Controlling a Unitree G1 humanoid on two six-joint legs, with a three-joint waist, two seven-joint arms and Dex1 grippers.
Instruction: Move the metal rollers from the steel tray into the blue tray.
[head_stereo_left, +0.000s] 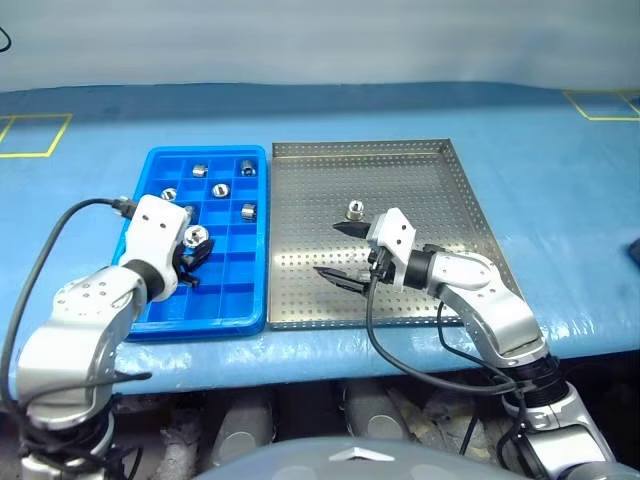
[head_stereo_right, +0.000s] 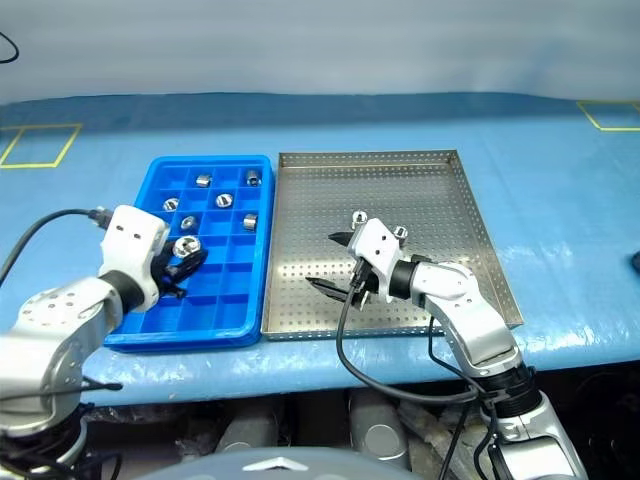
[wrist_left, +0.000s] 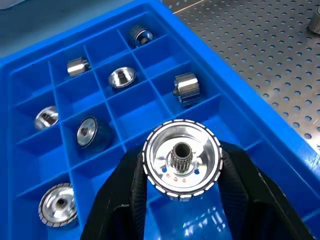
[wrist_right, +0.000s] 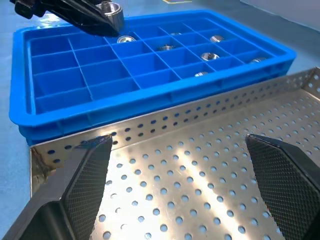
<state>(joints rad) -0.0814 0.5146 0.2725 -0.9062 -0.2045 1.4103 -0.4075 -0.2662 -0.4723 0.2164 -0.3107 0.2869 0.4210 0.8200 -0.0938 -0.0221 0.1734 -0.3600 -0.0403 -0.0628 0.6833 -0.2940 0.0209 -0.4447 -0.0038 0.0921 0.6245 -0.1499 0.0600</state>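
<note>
The metal roller (head_stereo_left: 196, 236) is upright and ready and the blue tray's near outer corner compartment (head_stereo_left: 158, 312) is empty, so my left gripper keeps going there and lets go of the roller inside it.
My left gripper (wrist_left: 181, 160) is shut on a metal roller (head_stereo_left: 196, 237) and holds it just above the near-middle compartments of the blue tray (head_stereo_left: 240, 300). Several more metal rollers (wrist_left: 186, 89) lie in the tray's far compartments, one to a cell. To the right, the steel tray (head_stereo_left: 425, 190) carries two rollers (head_stereo_left: 354, 209) near its centre. My right gripper (head_stereo_left: 327, 249) is open, low over the steel tray's near-left part. It points toward the blue tray and nothing is between its fingers (wrist_right: 90, 170). One of those rollers lies just beyond its far finger.
Both trays sit side by side on a pale blue table cover (head_stereo_left: 90, 120). Yellow tape squares (head_stereo_left: 30, 135) mark the far corners. A dark object (head_stereo_left: 634, 250) shows at the right edge. Black cables (head_stereo_left: 400, 360) hang from both wrists near the table's front edge.
</note>
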